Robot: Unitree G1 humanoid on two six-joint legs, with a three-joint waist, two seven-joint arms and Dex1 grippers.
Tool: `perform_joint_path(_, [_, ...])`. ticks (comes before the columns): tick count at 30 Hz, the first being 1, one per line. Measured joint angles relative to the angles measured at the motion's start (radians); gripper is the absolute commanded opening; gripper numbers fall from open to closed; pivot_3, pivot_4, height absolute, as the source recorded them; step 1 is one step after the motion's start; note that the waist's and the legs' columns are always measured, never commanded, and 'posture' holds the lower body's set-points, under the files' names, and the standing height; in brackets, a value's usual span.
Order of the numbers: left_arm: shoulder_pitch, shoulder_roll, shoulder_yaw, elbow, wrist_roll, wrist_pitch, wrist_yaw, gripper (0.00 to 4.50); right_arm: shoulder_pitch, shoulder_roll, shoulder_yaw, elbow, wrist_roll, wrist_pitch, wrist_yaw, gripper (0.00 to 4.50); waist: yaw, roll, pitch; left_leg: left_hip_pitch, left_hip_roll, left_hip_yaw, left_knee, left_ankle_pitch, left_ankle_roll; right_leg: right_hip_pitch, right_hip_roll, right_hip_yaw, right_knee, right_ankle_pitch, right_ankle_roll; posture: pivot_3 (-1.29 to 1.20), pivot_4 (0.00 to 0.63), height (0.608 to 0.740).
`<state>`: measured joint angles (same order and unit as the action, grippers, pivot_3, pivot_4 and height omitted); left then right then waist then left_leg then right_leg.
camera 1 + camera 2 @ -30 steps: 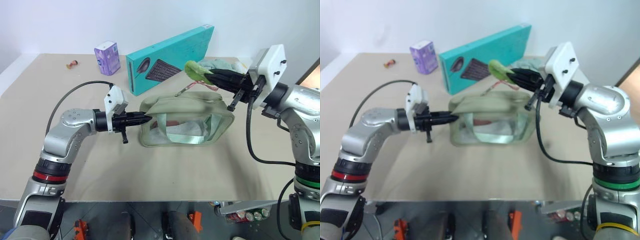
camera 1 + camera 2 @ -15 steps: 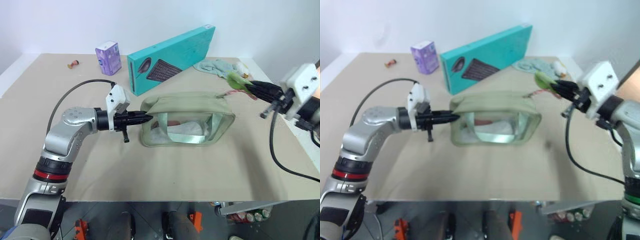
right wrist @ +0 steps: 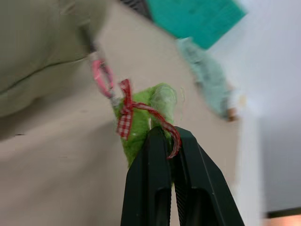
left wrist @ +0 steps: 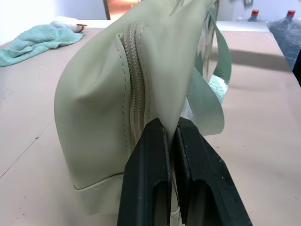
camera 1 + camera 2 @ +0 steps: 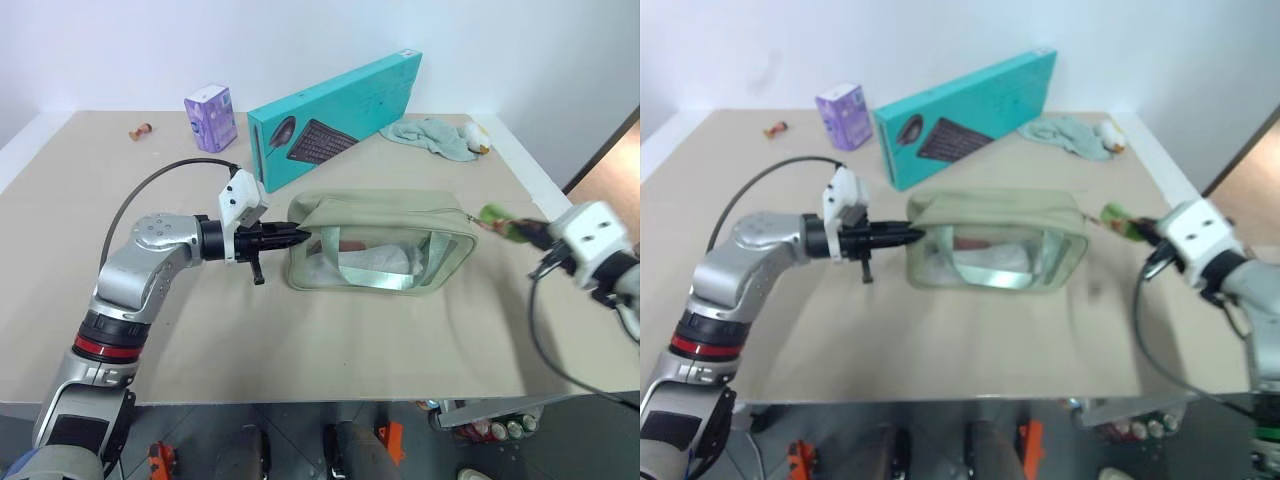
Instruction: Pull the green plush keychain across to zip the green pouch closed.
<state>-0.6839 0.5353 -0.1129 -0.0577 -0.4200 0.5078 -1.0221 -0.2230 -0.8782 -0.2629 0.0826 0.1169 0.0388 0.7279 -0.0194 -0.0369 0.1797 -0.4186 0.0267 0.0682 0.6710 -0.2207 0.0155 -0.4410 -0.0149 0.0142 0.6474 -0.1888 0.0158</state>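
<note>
I should keep lowering the keychain with my right gripper close beside the pouch (image 5: pixel 479 264) and let it go there, as the pouch's top (image 5: pixel 400 202) is closed along to the keychain's end.
The pale olive green pouch (image 5: pixel 380 243) lies at the table's middle, its clear side panel facing me. My left gripper (image 5: pixel 303 236) is shut on the fabric at the pouch's left end (image 4: pixel 103 117), beside the zipper teeth, which look joined there. My right gripper (image 5: pixel 522 231) sits just past the pouch's right end, shut on the green plush keychain (image 5: pixel 494 216). In the right wrist view the lime keychain (image 3: pixel 141 122) carries a red checked ribbon and hangs from a pink clasp leading to the pouch. The pouch's top lies flat.
A long teal keyboard box (image 5: pixel 335 120) leans behind the pouch. A purple carton (image 5: pixel 212 103) and a small red item (image 5: pixel 138 131) sit at the back left. A teal cloth (image 5: pixel 432 135) lies at the back right. The table's right edge is close under my right gripper.
My right gripper has carried the keychain rightward and down, from above the pouch's middle to past its right end. The pouch's top has flattened. The left gripper has held still.
</note>
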Motion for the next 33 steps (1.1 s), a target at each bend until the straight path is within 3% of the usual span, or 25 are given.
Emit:
perform_joint_path(20, [-0.008, -0.013, -0.002, 0.008, 0.016, 0.002, 0.035, 0.00, -0.013, 0.053, 0.137, 0.198, -0.121, -0.196, -0.052, 0.06, 0.000, 0.000, 0.000, 0.001, -0.001, 0.002, 0.000, 0.001, 0.001, 0.001, -0.001, 0.002, 0.000, 0.000, -0.001, 0.00, 0.150, 0.740])
perform_joint_path(23, [-0.008, -0.026, 0.005, 0.012, 0.005, 0.022, 0.050, 0.00, -0.025, 0.070, 0.129, 0.186, -0.080, -0.163, -0.042, 0.99, 0.000, 0.000, 0.000, 0.001, -0.001, 0.002, 0.000, 0.001, 0.001, 0.001, -0.001, 0.002, 0.000, 0.000, -0.001, 0.00, 0.150, 0.740])
perform_joint_path(24, [-0.008, -0.034, 0.013, 0.017, -0.008, 0.034, 0.052, 0.76, -0.025, 0.076, 0.123, 0.168, -0.047, -0.131, -0.028, 1.33, 0.000, 0.000, 0.000, 0.001, -0.001, 0.002, 0.000, 0.001, 0.001, 0.001, -0.001, 0.002, 0.000, 0.001, 0.000, 0.00, 0.150, 0.740])
perform_joint_path(29, [-0.023, -0.027, 0.059, 0.029, -0.066, 0.065, 0.036, 2.39, -0.005, 0.074, 0.042, -0.031, 0.110, 0.046, 0.011, 3.05, 0.000, 0.001, 0.000, 0.000, 0.000, 0.001, -0.001, 0.001, 0.001, 0.000, 0.000, 0.001, 0.000, 0.002, 0.002, 0.00, 0.150, 0.740])
perform_joint_path(33, [-0.029, 0.031, 0.167, 0.028, -0.137, 0.115, 0.042, 3.80, 0.148, 0.033, -0.087, -0.217, 0.195, 0.156, 0.043, 4.45, 0.002, 0.000, 0.000, -0.001, 0.000, -0.002, -0.001, 0.001, 0.001, 0.000, 0.000, 0.000, 0.000, 0.000, 0.001, 0.00, 0.150, 0.740])
